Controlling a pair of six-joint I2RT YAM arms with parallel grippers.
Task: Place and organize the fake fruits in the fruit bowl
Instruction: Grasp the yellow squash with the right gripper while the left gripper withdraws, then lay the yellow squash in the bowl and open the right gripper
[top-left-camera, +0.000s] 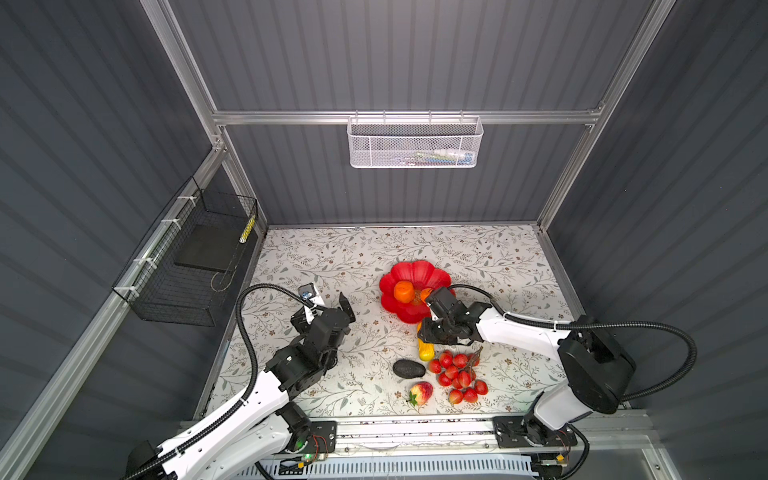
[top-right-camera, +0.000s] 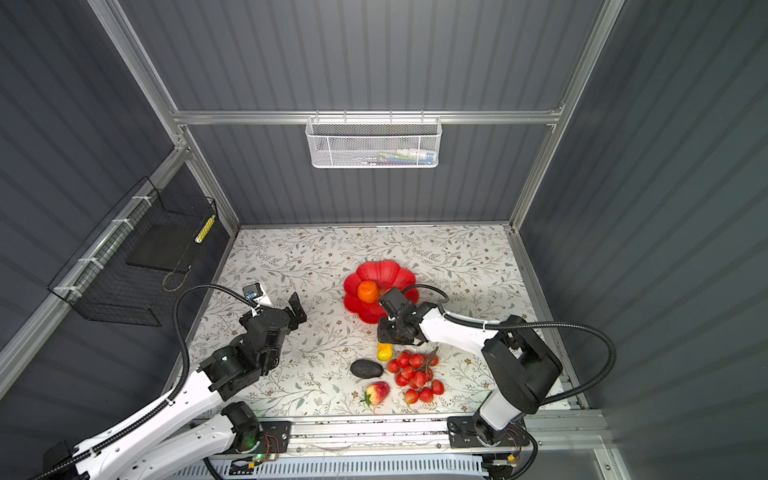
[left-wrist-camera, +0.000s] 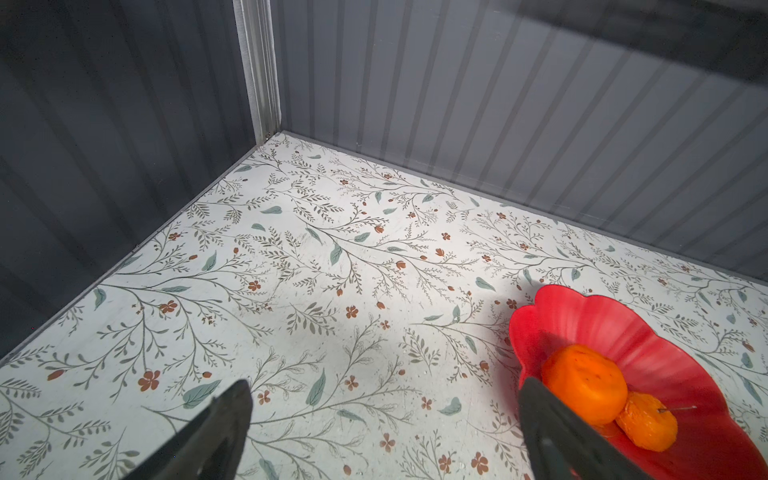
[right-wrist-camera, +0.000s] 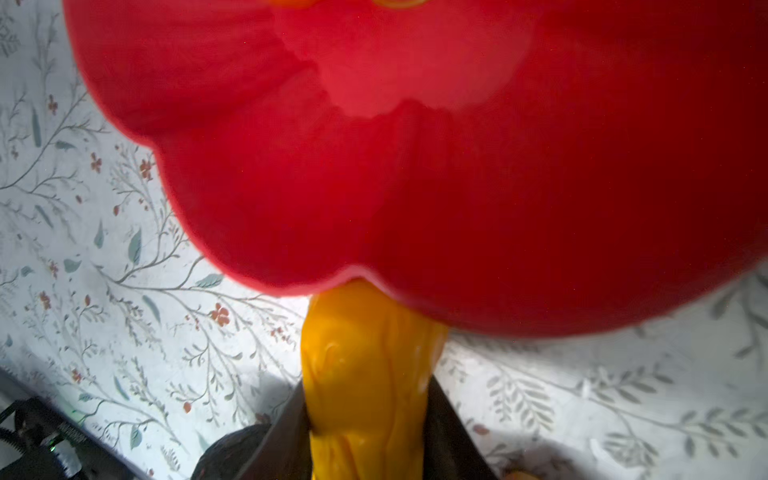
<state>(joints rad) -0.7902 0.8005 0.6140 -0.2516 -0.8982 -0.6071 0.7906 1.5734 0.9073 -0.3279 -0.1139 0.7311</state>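
The yellow-orange curved fruit's far end touches the bowl's near rim (right-wrist-camera: 372, 280), so next my right gripper raises the fruit clear and puts it down between the orange round fruits (top-left-camera: 417, 294).
The red scalloped fruit bowl (top-left-camera: 419, 272) (top-right-camera: 382, 272) (left-wrist-camera: 602, 320) (right-wrist-camera: 415, 166) sits mid-table and holds two orange round fruits (top-left-camera: 403, 291) (top-left-camera: 426, 294) (left-wrist-camera: 586, 382). My right gripper (top-left-camera: 432, 336) (right-wrist-camera: 368, 399) is shut on the yellow-orange curved fruit (top-left-camera: 427, 351) (top-right-camera: 385, 351) (right-wrist-camera: 365, 353), just in front of the bowl. The fruit's far end meets the bowl's near rim. On the table nearer the front lie the dark avocado (top-left-camera: 409, 369), the strawberry (top-left-camera: 421, 392) and the red berry bunch (top-left-camera: 457, 374). My left gripper (top-left-camera: 322, 305) (left-wrist-camera: 386, 386) hangs open and empty, left of the bowl.
A white mesh basket (top-left-camera: 415, 143) hangs on the back rail. A black wire basket (top-left-camera: 187, 266) is fixed to the left wall. Grey panel walls close in the floral table on three sides.
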